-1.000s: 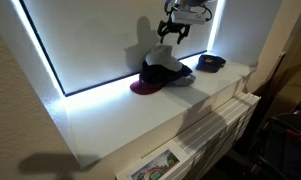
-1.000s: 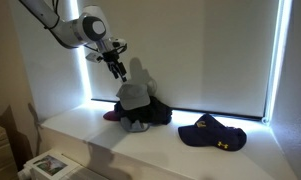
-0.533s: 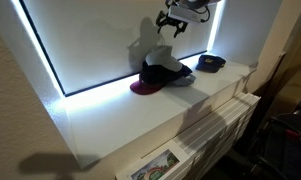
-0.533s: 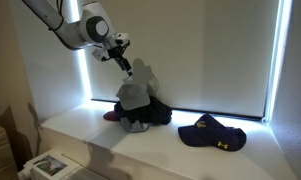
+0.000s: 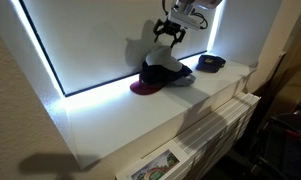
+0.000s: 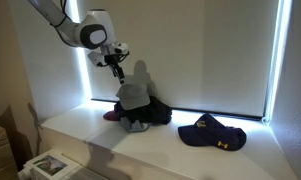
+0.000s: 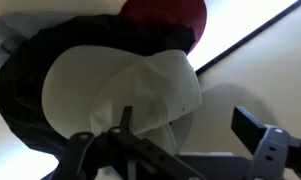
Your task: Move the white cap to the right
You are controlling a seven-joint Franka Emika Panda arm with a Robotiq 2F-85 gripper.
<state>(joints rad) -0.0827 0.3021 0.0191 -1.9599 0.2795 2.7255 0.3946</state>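
The robot's open fingers are hanging over the white cap's edge [image 7: 188, 118], off to one side. The gripper should move over the cap's top [image 7: 158, 92] and pinch the cap's fabric before lifting.
The white cap [image 5: 164, 62] lies on top of a black cap [image 6: 158, 112] with a maroon brim [image 5: 142, 88], on a white ledge [image 5: 110, 118]. It is the pale grey crown in an exterior view [image 6: 135, 95]. My gripper [image 5: 170, 31] hangs just above the pile, open and empty, as an exterior view [image 6: 115, 68] also shows. In the wrist view the white cap [image 7: 120, 85] fills the middle, the black cap [image 7: 20, 70] is around it and the maroon brim [image 7: 165, 12] is at the top. The gripper [image 7: 190, 125] shows its fingers spread, with nothing between them.
A smaller dark blue cap [image 6: 212, 133] lies apart on the same ledge, also seen in an exterior view [image 5: 210, 63]. A drawn blind [image 6: 200, 50] with bright edges stands right behind the caps. Below the ledge front are white slats [image 5: 215, 125].
The gripper moved a little sideways above the caps and came down slightly. It stays open. The caps have not moved.
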